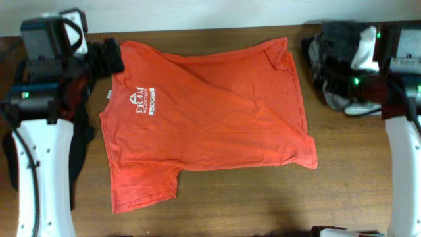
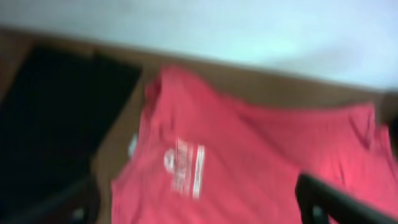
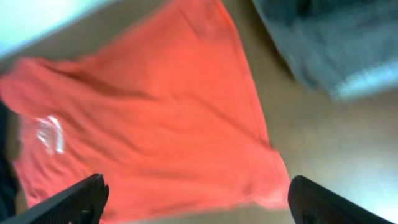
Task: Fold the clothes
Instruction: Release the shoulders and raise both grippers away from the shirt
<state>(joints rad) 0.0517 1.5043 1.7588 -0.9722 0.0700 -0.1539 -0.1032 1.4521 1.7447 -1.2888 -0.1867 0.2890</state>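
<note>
The T-shirt's front sleeve (image 1: 143, 182) is flat and clear of the black garment, so my left gripper should keep moving toward the sleeve's hem (image 1: 155, 200) and close there.
The clothes are mainly an orange-red T-shirt (image 1: 210, 112) with white chest lettering (image 1: 143, 103), lying spread flat across the middle of the table, one sleeve toward the front left. In the left wrist view the T-shirt (image 2: 249, 155) is blurred below my left gripper (image 2: 196, 186), which is open and holds nothing. That gripper (image 1: 108, 56) hangs over the shirt's back left corner. In the right wrist view my right gripper (image 3: 198, 186) stands open and holds nothing above the shirt's (image 3: 155, 106) near hem. A black garment (image 2: 56, 124) lies left of the shirt.
A heap of dark grey and white clothes (image 1: 339, 56) sits at the back right, beside the right arm (image 1: 368, 85). The black garment (image 1: 80, 148) runs under the left arm (image 1: 39, 164). Bare wooden table (image 1: 263, 204) shows in front of the shirt.
</note>
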